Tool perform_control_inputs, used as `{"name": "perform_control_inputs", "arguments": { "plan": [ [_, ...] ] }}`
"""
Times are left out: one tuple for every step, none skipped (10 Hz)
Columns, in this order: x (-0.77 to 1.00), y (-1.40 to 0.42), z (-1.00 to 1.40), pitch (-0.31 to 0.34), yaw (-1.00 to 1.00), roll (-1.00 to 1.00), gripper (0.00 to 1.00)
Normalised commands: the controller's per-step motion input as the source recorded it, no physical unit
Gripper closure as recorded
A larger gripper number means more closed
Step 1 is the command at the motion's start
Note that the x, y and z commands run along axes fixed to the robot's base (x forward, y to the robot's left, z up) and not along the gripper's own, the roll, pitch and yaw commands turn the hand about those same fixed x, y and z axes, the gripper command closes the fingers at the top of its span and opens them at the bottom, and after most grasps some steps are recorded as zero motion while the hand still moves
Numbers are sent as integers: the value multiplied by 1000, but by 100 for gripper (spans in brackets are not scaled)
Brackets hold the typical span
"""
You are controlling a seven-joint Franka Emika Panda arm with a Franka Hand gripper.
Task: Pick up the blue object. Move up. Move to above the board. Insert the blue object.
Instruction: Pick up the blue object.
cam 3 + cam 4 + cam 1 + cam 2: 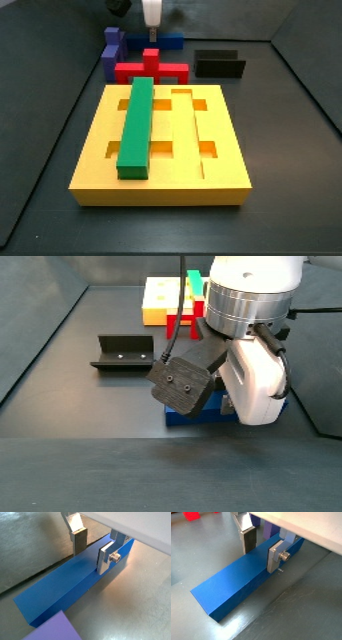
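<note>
The blue object shows straight, flat sides (81, 589) between the robot gripper's fingers, so both its loose ends (48, 598) will keep level when the robot picks the object up near its middle.
The blue object (63, 592) is a long dark blue bar lying flat on the grey floor; it also shows in the wrist view (234, 587) and, partly hidden, in both side views (170, 42) (187, 422). My gripper (92, 551) (262, 549) is low over the middle of the bar and partly closed. One finger (79, 541) stands at the bar's far edge, the other (105, 558) at its near edge, tips about level with its top. The yellow board (227, 150) with grooves and cut-outs lies apart from the bar; its end shows in a side view (160, 296).
A green bar (138, 125) lies in a groove of the board. A red block (150, 70) and a purple-blue L-shaped block (111, 50) sit between board and bar; the purple one shows in both wrist views (57, 629) (271, 532). The black fixture (218, 63) (127, 353) stands nearby.
</note>
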Motion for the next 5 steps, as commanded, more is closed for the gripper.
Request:
{"name": "perform_control_inputs", "arguments": {
  "plan": [
    [0, 0, 0, 0, 0, 0, 100],
    [0, 0, 0, 0, 0, 0, 100],
    [0, 0, 0, 0, 0, 0, 100],
    [0, 0, 0, 0, 0, 0, 100],
    [0, 0, 0, 0, 0, 0, 100]
  ]
}}
